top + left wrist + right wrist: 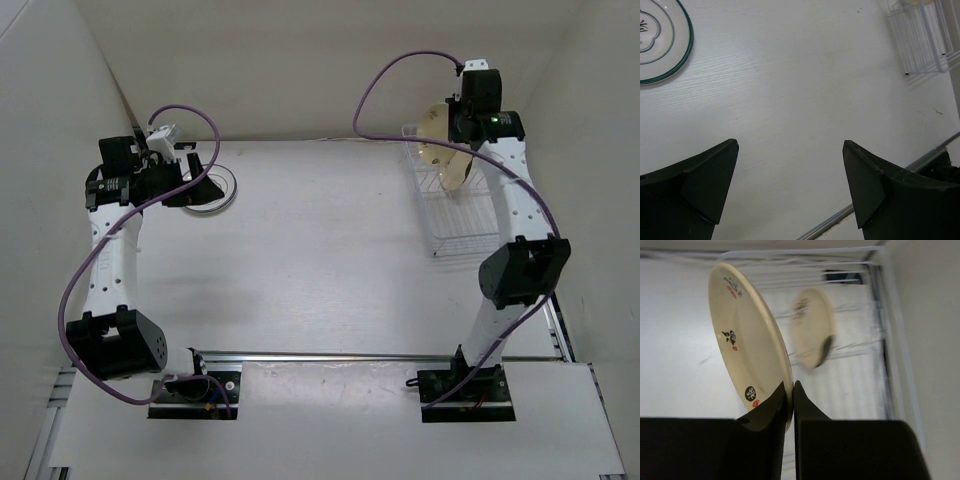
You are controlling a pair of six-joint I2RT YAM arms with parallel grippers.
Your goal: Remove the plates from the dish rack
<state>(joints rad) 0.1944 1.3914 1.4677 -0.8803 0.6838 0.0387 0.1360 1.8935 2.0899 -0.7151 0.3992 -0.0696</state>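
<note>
I should keep moving my open left gripper toward the plate's free rim [722,270] until it can close there, because my right gripper is holding the cream plate [786,376] by one rim.
My right gripper [791,385] is shut on the lower rim of a cream plate [745,335] with dark and red marks. It holds the plate on edge above the white wire dish rack [890,340]. A second cream-tan plate [812,332] with a dark blotch stands blurred in the rack behind it. In the top view the right gripper [455,140] is over the far end of the rack [460,225]. My left gripper [790,150] is open and empty over the table, beside a white plate with a dark rim [660,40] that lies flat [222,186].
The rack stands close to the right wall, and its corner shows in the left wrist view [922,40]. A metal rail [380,357] runs along the table's near edge. White walls enclose the table on the left, back and right.
</note>
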